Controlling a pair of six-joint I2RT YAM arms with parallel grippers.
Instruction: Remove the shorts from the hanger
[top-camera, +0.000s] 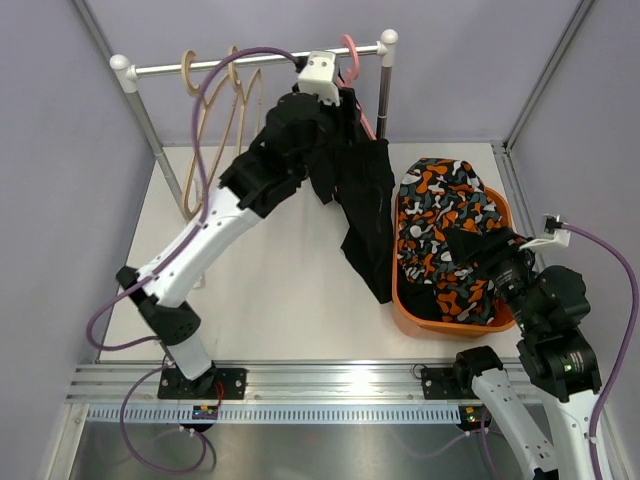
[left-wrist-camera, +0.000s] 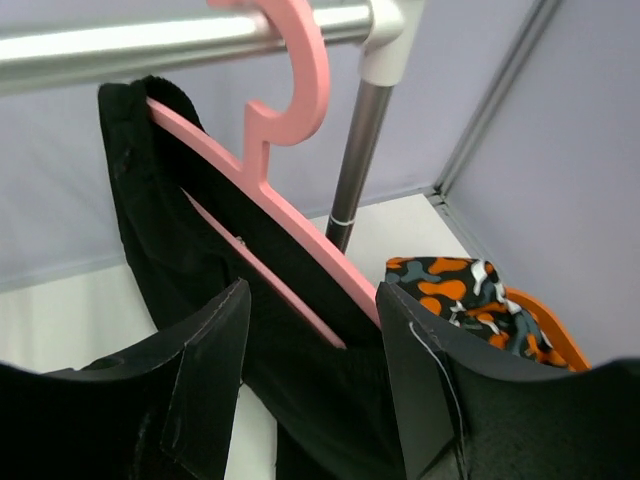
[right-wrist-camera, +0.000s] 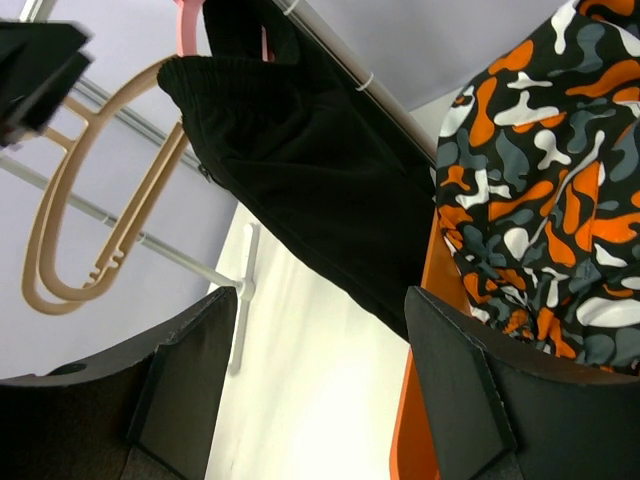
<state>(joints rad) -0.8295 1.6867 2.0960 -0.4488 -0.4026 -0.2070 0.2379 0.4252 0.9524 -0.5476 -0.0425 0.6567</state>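
The black shorts (top-camera: 366, 208) will come along, hanging limp, when the robot turns the pink hanger on the rail, because the waistband (left-wrist-camera: 140, 103) wraps over the hanger's end.
A pair of black shorts (top-camera: 365, 200) hangs from a pink hanger (top-camera: 352, 55) on the rack's rail, its hem reaching down to the table. My left gripper (top-camera: 335, 105) is up at the waistband, right under the rail. In the left wrist view its jaws are apart, the gripper (left-wrist-camera: 312, 350) open, with the hanger's (left-wrist-camera: 290, 90) sloping arm and the shorts (left-wrist-camera: 170, 230) just beyond the fingertips. Patterned orange, white and grey shorts (top-camera: 450, 215) lie in the orange basket (top-camera: 403, 295). My right gripper (top-camera: 478, 248) hovers open over the basket with nothing in it, also seen as (right-wrist-camera: 320, 380).
Two bare wooden hangers (top-camera: 190, 75) (top-camera: 238, 85) hang at the rail's left end. The rack's right post (top-camera: 385, 90) stands just behind the shorts. Grey walls close in the table on three sides. The basket's rim (right-wrist-camera: 420, 400) lies well below my right fingers.
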